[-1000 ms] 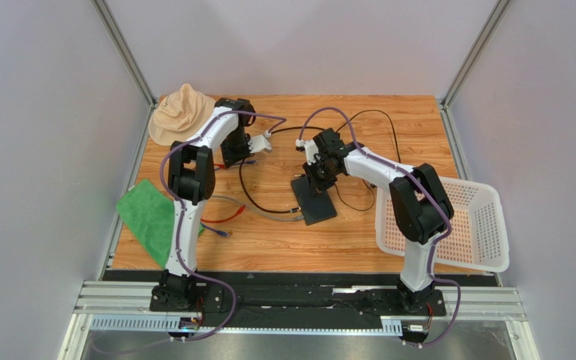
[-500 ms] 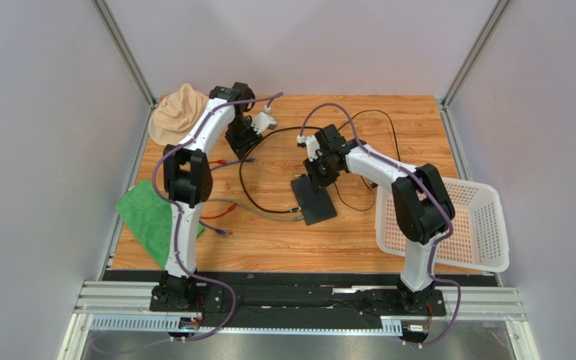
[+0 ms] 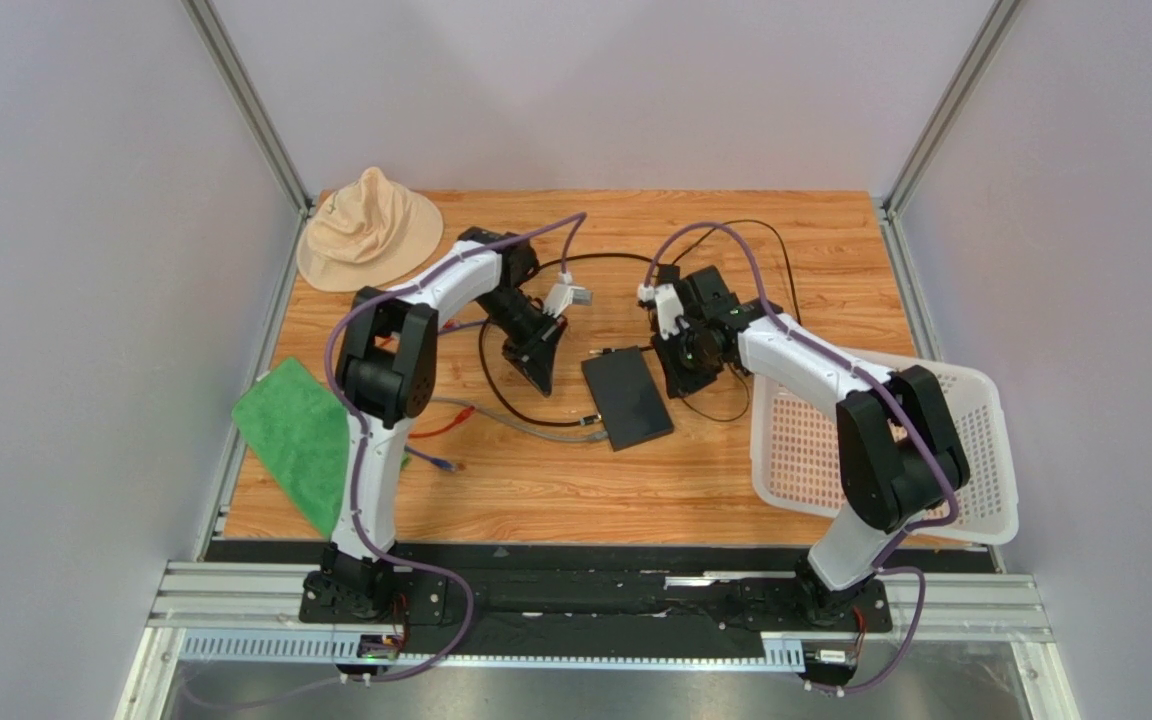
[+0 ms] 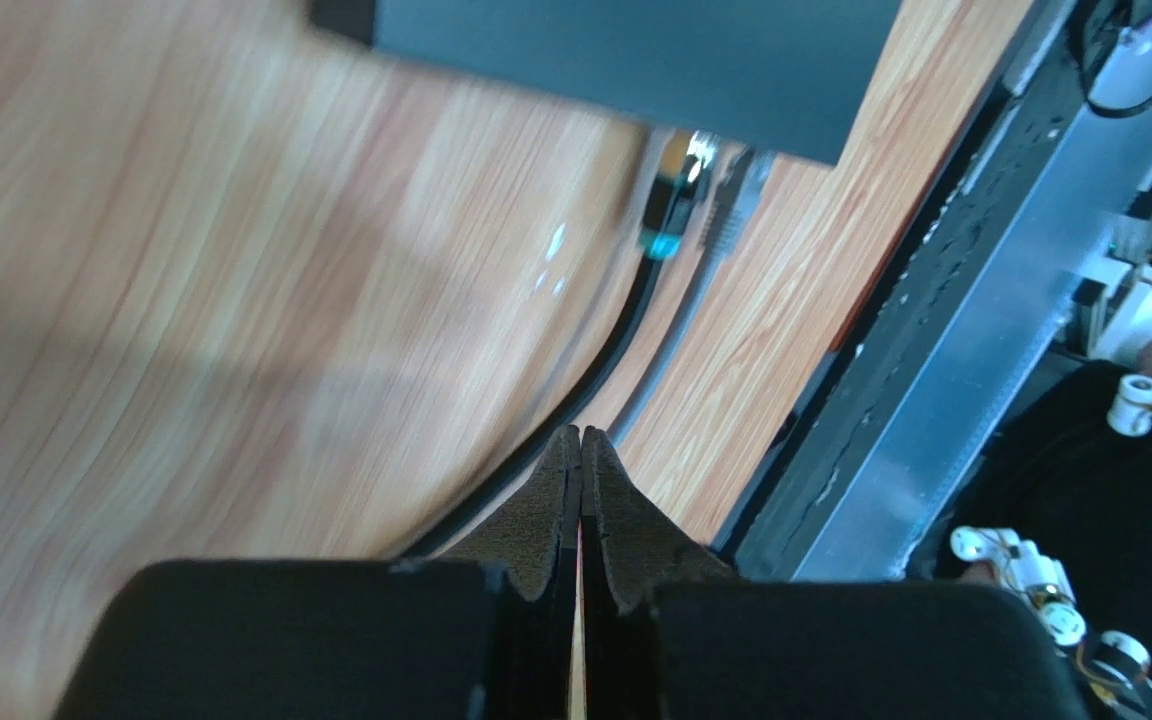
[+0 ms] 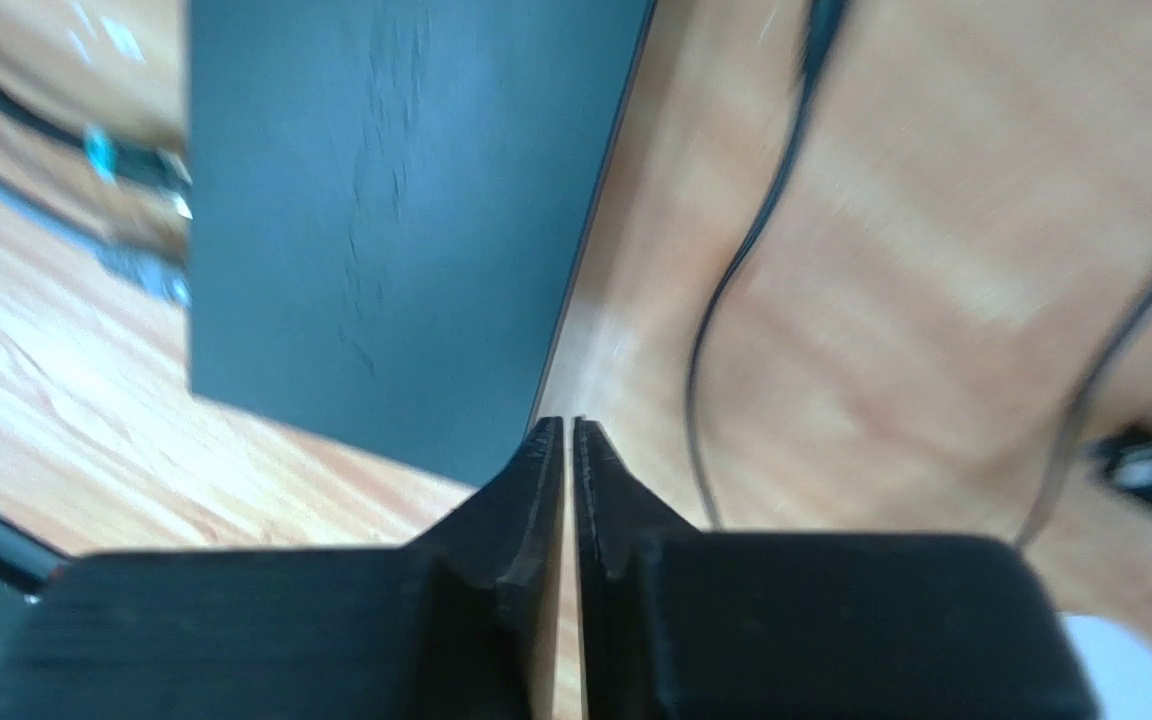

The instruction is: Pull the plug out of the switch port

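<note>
The switch (image 3: 629, 401) lies at a slant to the left gripper, so the right gripper should straighten it and press on its top before the left gripper takes the black cable's plug (image 3: 591, 420).
The switch (image 3: 627, 398) is a flat black box lying mid-table. Two plugs sit at its near-left edge (image 3: 593, 426): one on a black cable, one on a grey cable. My left gripper (image 3: 540, 372) is shut and empty, just left of the switch. In the left wrist view its tips (image 4: 581, 437) hang over the black cable, with the switch (image 4: 612, 53) and the plugs (image 4: 683, 218) ahead. My right gripper (image 3: 683, 378) is shut and empty at the switch's right edge. In the right wrist view its tips (image 5: 567, 428) are beside the switch (image 5: 387, 210).
A tan hat (image 3: 364, 228) lies back left and a green cloth (image 3: 292, 435) hangs over the left edge. A white basket (image 3: 898, 450) stands at the right. Black loops of cable (image 3: 770, 248), a grey cable and a red cable (image 3: 447, 432) lie on the wood.
My left arm has swung from the back left, near the hat, down to the switch's left side. My right gripper has moved off the switch's top to its right edge.
</note>
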You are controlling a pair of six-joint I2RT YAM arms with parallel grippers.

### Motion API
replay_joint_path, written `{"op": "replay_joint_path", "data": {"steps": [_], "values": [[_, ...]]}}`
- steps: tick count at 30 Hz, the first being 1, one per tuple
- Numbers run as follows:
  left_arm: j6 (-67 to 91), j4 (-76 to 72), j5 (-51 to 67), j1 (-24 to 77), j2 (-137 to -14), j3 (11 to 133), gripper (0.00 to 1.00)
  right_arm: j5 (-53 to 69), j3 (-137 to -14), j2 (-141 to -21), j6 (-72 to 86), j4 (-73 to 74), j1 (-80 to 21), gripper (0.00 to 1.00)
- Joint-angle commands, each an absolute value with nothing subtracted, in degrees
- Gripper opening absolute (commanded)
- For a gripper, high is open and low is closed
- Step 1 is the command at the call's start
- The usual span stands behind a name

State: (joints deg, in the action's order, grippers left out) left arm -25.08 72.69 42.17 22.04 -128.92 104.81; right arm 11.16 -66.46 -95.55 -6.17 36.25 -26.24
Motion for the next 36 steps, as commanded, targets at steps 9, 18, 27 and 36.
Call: {"op": "replay_joint_path", "data": {"steps": [9,18,27,36], "values": [[-13.19,63.72,53.52,25.31,-140.34,114.34,0.0,14.5,-56.51,-92.28,-10.55,37.36,-26.54,0.01],[-14.24,66.97,50.36,24.61,-145.28,127.79,0.0,17.93,-70.55,-103.79,-9.31,37.52,-26.8,0.01],[-13.71,64.44,48.34,19.78,-132.67,114.73,0.26,14.15,-76.82,-104.95,-11.16,37.18,-26.72,0.01],[-18.72,59.06,54.03,18.72,-127.16,101.86,0.49,15.46,-76.64,-100.99,-9.85,37.53,-26.81,0.53]]}}
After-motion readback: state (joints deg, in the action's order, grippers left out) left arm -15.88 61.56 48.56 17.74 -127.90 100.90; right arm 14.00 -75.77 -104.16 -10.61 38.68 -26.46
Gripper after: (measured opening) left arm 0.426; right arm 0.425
